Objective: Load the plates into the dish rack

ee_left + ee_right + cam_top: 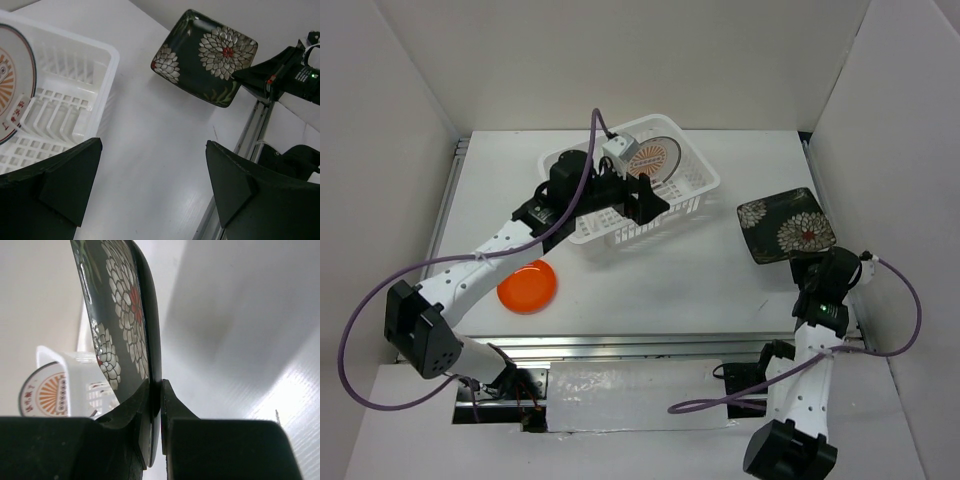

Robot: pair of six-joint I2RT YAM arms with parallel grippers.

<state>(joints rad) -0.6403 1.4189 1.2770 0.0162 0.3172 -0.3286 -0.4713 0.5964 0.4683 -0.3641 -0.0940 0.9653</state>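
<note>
My left gripper should grab the opposite edge (760, 199) and load the plate, because my right gripper has the dark plate's near edge (786, 258), far from the dish rack.
The white sunburst plate (656, 157) stands on edge in the white dish rack (697, 182); it also shows in the left wrist view (12, 90) and the right wrist view (45, 395). My left gripper (665, 203) is open and empty over the rack's near right side. My right gripper (807, 266) is shut on the near edge of the dark square flower plate (785, 225) and holds it tilted at the table's right; its fingers (172, 405) pinch the plate's rim (150, 330). The plate also shows in the left wrist view (206, 56). The orange plate (528, 286) lies flat at the left front.
White walls enclose the table on the left, back and right. A metal rail (650, 342) runs along the near edge. The left arm (480, 265) stretches diagonally over the table from the left front to the rack.
</note>
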